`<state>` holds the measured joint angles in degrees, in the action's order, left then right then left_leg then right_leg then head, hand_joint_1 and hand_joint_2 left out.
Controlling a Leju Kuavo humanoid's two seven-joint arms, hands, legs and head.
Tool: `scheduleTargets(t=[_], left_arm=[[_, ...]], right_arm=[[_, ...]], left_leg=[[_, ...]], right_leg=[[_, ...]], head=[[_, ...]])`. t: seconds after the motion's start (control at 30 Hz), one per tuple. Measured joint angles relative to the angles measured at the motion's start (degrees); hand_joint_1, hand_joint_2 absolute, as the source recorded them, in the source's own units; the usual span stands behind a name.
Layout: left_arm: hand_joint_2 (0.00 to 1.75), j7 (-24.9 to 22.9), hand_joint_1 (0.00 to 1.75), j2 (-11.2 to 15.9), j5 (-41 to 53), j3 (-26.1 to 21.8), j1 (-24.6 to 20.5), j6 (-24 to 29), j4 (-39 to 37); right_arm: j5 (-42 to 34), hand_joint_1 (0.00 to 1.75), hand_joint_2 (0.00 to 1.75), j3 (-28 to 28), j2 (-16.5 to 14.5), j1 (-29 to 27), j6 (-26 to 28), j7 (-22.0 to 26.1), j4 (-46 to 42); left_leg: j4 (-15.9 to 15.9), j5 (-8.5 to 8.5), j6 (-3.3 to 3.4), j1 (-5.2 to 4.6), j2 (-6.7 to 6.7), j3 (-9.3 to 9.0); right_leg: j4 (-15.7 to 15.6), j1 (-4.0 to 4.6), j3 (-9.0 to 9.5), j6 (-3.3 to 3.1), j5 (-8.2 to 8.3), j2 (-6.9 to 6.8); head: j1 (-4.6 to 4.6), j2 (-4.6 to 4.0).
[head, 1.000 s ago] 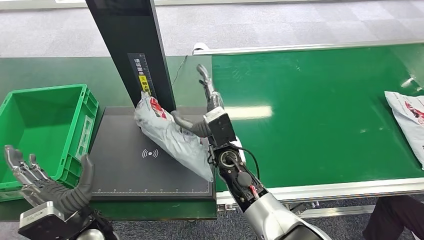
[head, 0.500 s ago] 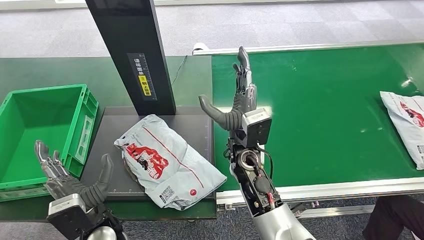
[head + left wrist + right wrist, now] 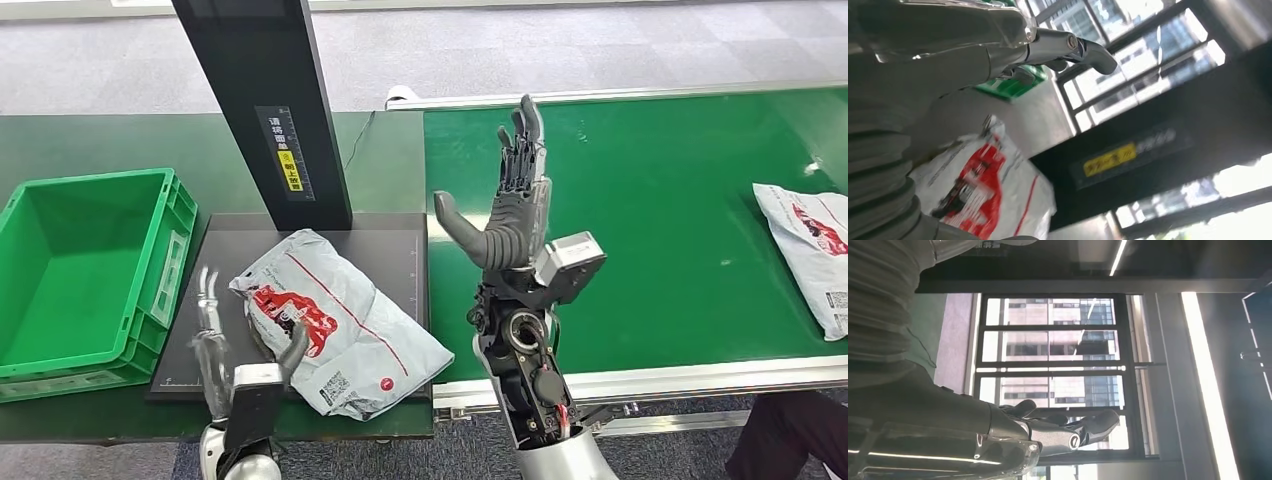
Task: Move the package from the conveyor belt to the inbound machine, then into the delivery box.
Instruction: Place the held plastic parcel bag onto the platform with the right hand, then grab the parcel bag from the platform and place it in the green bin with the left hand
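I expect the grey package (image 3: 335, 322) to bunch into folds at the grip when I lift it, because the wrapping is loose and wrinkled at its near corner (image 3: 372, 397).
The grey package (image 3: 340, 330) with red print lies flat on the black platform (image 3: 395, 250) of the inbound machine, its near corner hanging over the front edge. My left hand (image 3: 225, 345) is blurred at the package's left end, fingers spread, thumb right at its edge, nothing held. The left wrist view has the package (image 3: 983, 190) just under that hand (image 3: 948, 50). My right hand (image 3: 512, 205) is raised above the conveyor belt's (image 3: 650, 240) left edge, open, fingers pointing up, apart from the package; the right wrist view shows it (image 3: 1023, 435) against windows.
The green delivery box (image 3: 150, 290) stands empty left of the platform. The machine's black column (image 3: 265, 110) rises behind the package. A second grey package (image 3: 810, 250) lies at the belt's right end. A person's dark trouser leg (image 3: 790, 440) is at the bottom right.
My right hand let go of the package, which dropped flat onto the platform, then rose and drew right over the belt. My left hand swung right to the package's edge.
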<state>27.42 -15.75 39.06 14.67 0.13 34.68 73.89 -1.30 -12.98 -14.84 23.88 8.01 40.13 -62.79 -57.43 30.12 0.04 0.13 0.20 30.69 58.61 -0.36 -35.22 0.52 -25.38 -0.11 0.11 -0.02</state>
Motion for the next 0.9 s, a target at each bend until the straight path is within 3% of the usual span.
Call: scheduleTargets(t=[0.17,0.3,0.7,0.9], left_arm=[[1.75,-8.3,0.00,0.8,13.4,3.4,-0.7,-4.6,-2.3],[1.75,-11.1,0.00,1.5,19.7,7.2,-2.2,-7.9,-4.1],[1.75,-14.0,0.00,3.9,23.4,15.8,-6.4,-9.2,-11.9],[1.75,-14.2,0.00,4.3,23.5,17.6,-7.3,-10.0,-14.0]], right_arm=[[-3.6,0.00,1.75,3.7,-0.1,-3.2,-5.4,0.0,-3.6],[-5.5,0.00,1.75,6.5,-0.9,-4.2,-8.9,0.0,-4.0],[-12.9,0.00,1.75,8.5,-2.4,-5.4,-20.9,-2.2,-3.4],[-13.8,0.00,1.75,8.5,-2.5,-6.3,-23.4,-3.0,-3.4]], left_leg=[[0.0,0.00,0.00,0.00,-0.03,0.02],[0.0,0.00,0.01,0.00,-0.06,0.03],[0.0,0.00,0.00,0.01,-0.05,0.03],[0.0,0.00,0.00,0.01,-0.06,0.03]], right_leg=[[0.0,0.00,-0.01,0.00,0.00,0.00],[0.0,-0.02,0.00,0.00,0.00,-0.01],[0.0,0.00,-0.01,0.00,0.00,0.00],[0.0,-0.01,0.00,0.00,0.00,0.00]], head=[[-0.01,0.01],[-0.02,0.00],[-0.03,0.01],[-0.02,0.00]])
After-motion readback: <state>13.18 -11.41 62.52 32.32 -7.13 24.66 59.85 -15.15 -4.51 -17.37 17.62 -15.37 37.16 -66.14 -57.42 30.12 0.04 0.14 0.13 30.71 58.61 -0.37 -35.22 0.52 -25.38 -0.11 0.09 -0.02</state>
